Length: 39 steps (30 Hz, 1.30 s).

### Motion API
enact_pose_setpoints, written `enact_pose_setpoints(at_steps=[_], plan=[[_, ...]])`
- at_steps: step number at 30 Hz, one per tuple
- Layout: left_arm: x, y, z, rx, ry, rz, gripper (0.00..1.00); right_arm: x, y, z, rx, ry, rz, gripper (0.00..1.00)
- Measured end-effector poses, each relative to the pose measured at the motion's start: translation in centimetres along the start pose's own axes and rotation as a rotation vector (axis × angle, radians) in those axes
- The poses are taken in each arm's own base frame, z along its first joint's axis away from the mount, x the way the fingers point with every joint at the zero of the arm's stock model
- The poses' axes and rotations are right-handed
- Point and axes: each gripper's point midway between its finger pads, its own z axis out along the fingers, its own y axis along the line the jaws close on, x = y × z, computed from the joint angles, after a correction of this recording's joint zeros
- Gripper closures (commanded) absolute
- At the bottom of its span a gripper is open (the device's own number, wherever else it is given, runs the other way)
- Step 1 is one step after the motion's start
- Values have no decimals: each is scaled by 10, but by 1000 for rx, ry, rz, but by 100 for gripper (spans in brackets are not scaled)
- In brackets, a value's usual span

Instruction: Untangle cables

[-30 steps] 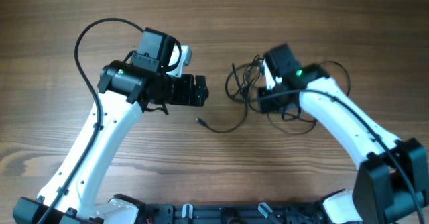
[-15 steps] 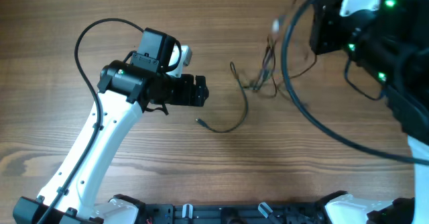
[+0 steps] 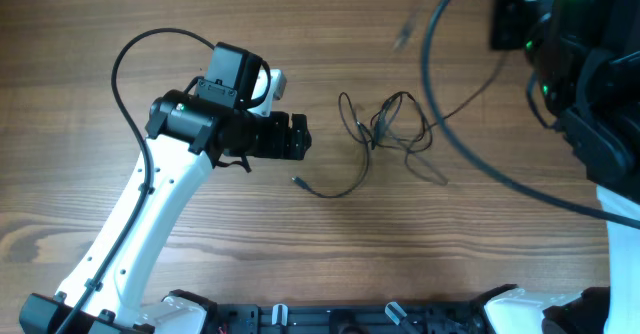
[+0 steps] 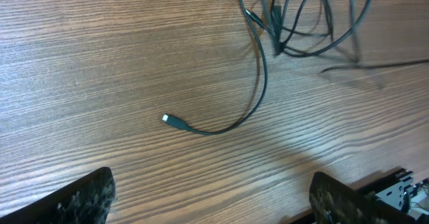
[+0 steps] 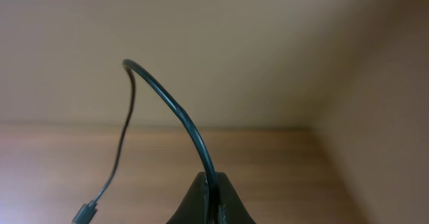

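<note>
My raised right gripper should come down and pull the cable it holds out across the open wood [image 3: 530, 149], away from the loops, because that cable still runs into the tangle [image 3: 440, 122].
A tangle of thin black cables [image 3: 392, 126] lies on the wooden table right of centre. One loose end with a small plug [image 3: 298, 182] trails left; it also shows in the left wrist view [image 4: 169, 119]. My left gripper [image 3: 298, 136] is open and empty, hovering just left of the tangle. In its wrist view the fingers [image 4: 211, 200] straddle bare wood below the plug. My right gripper [image 5: 212, 190] is raised high at the upper right [image 3: 530, 19], shut on a black cable [image 5: 181, 117] that arcs up, its plug end [image 5: 84, 212] dangling.
The right arm's own thick black lead [image 3: 470, 144] sweeps across the right side of the table. The arm bases' rail [image 3: 340, 319] runs along the front edge. Wooden tabletop [image 3: 200, 264] surrounds the cables.
My right gripper has risen from the tangle to the upper right with one cable in it. The tangle has been pulled, shifted and spread. The left arm has not moved.
</note>
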Motion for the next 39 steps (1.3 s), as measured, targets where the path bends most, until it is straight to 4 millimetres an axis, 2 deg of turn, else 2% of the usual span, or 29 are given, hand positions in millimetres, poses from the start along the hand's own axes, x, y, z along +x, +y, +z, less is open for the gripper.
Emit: enact_pose_setpoints(at_steps=[3,5,6,9,12,15,17,20,22,25,27,29,30,32,33,34,35,36,37,39], plan=[[0,0,0,0,0,0,6,-22,-60,-16,321,-98,103,96],[0,0,0,0,0,0,6,-28,-82,-32,405,-139,168,96],[0,0,0,0,0,0,7,-30,-97,-49,426,-171,229,96],[0,0,0,0,0,0,6,-30,-109,-73,371,-203,291,96],[0,0,0,0,0,0,6,-21,-94,-71,258,-162,261,96],[1,0,0,-1,3,-1,6,-3,-75,-52,222,-66,175,96],[2,1,0,-2,9,-2,6,13,-68,-32,241,14,124,96],[3,1,0,-3,12,-4,6,38,-85,0,311,129,141,96],[3,1,0,-3,12,-4,6,51,-111,20,349,184,207,96],[3,1,0,-3,12,-4,6,77,-174,55,428,258,343,96],[3,1,0,-3,11,-3,6,103,-216,75,472,319,429,96],[3,1,0,-3,12,-3,5,143,-262,96,492,399,559,96],[3,1,0,-3,11,-3,5,158,-277,103,491,423,611,96],[4,1,0,-4,15,-4,5,192,-304,120,486,482,700,80],[4,1,0,-5,16,-5,4,209,-314,128,488,510,743,62],[5,1,0,-6,21,-6,4,231,-324,139,495,546,810,18],[6,2,0,-6,25,-7,4,254,-332,150,504,585,881,2],[7,2,0,-7,27,-8,4,269,-336,156,516,609,927,1],[7,2,0,-8,29,-9,4,296,-339,164,532,662,1010,0],[8,2,0,-8,32,-9,3,330,-338,171,533,746,1102,0]])
